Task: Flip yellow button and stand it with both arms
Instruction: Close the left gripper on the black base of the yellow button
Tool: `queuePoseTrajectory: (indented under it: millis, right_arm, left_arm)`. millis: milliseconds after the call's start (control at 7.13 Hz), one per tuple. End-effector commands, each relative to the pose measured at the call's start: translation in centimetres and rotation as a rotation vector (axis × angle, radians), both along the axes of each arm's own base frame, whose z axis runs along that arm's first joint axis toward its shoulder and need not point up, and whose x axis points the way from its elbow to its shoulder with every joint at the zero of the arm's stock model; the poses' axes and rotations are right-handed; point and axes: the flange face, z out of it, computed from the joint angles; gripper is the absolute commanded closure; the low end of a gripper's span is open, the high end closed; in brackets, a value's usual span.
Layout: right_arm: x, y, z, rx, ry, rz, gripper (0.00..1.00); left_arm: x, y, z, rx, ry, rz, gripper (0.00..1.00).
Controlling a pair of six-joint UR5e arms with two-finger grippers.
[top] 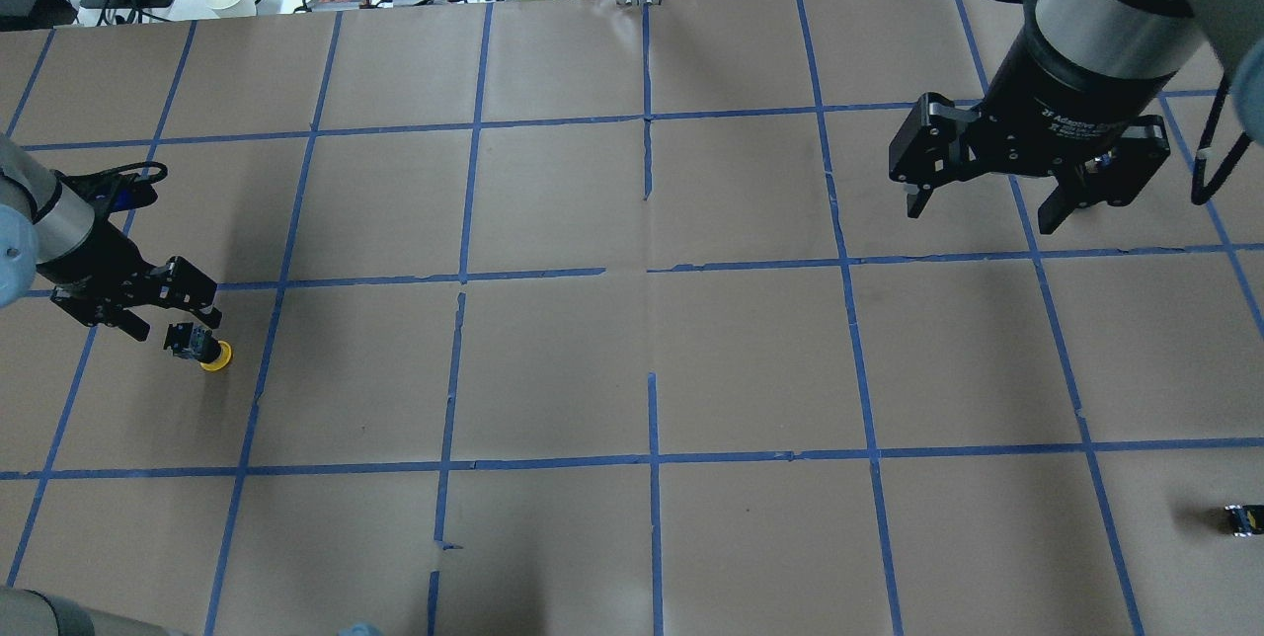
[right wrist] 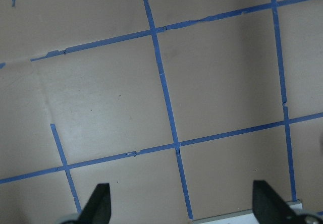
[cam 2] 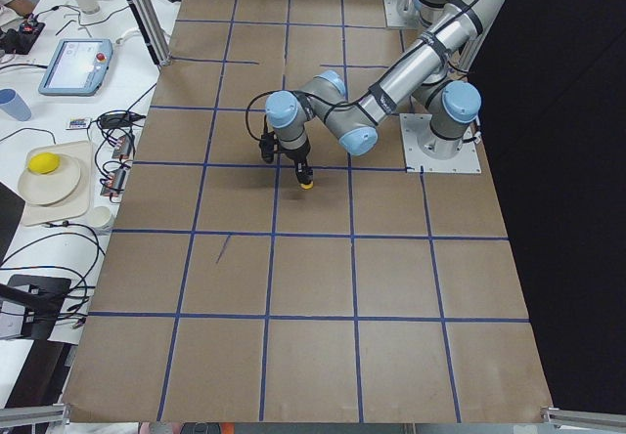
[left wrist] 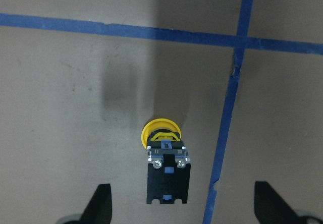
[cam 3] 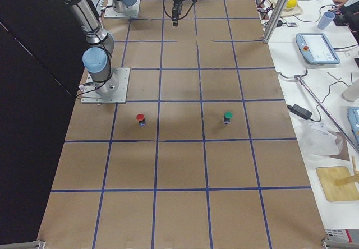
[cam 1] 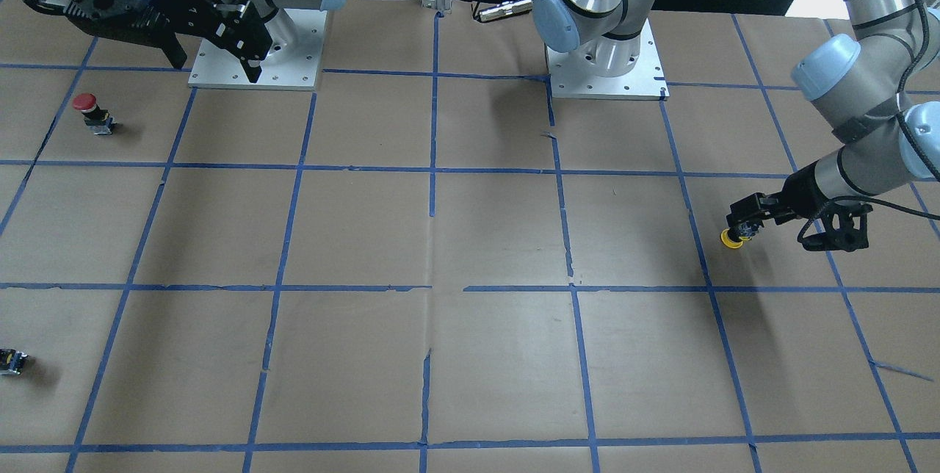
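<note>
The yellow cap [left wrist: 161,124] is lined up against the black switch body [left wrist: 168,172], so I expect the cap will follow stiffly, sticking straight out, when I lift the body.
The yellow button [top: 204,351] lies on its side on the brown paper at the table's left end. Its yellow cap [left wrist: 161,133] points away from my left gripper and its black switch body [left wrist: 166,178] points toward it. It also shows in the front view [cam 1: 732,237] and the left side view [cam 2: 306,184]. My left gripper [top: 166,315] is open and low over the table, with the button just ahead of its fingertips [left wrist: 101,206] and untouched. My right gripper [top: 983,211] is open and empty, held high over the table's right half, far from the button.
A red-capped button [cam 1: 88,109] stands near my right arm's base plate [cam 1: 294,62]. A green-capped button [cam 3: 227,116] stands two squares beyond it. The small black switch block [top: 1242,518] at the right edge is the green-capped button's, with its cap out of frame. Blue tape lines grid the paper.
</note>
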Motion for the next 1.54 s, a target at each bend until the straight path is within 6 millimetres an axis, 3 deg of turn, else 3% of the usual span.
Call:
queuePoseTrajectory:
  millis: [0, 140, 280, 841, 982, 1402]
  right_arm:
    - [-0.1, 0.1, 0.0, 0.000, 0.004, -0.006, 0.00]
    - [0.0, 0.0, 0.1, -0.003, 0.004, -0.005, 0.00]
    - [-0.1, 0.1, 0.1, -0.004, 0.002, -0.006, 0.00]
    - [0.0, 0.1, 0.1, -0.006, -0.001, -0.005, 0.00]
    - [0.0, 0.1, 0.1, -0.003, -0.001, -0.005, 0.00]
    - [-0.1, 0.1, -0.1, 0.005, 0.004, -0.006, 0.00]
  left_arm:
    - [0.4, -0.6, -1.8, 0.002, -0.004, -0.004, 0.09]
    - [0.5, -0.5, -1.8, 0.007, -0.010, -0.005, 0.30]
    - [0.4, -0.3, -1.7, 0.022, -0.016, -0.005, 0.34]
    - [-0.3, 0.6, -1.5, 0.023, -0.014, 0.002, 0.32]
    - [-0.4, 0.8, -1.5, 0.017, -0.020, 0.000, 0.37]
    - [-0.2, 0.6, -0.9, 0.008, -0.028, -0.008, 0.81]
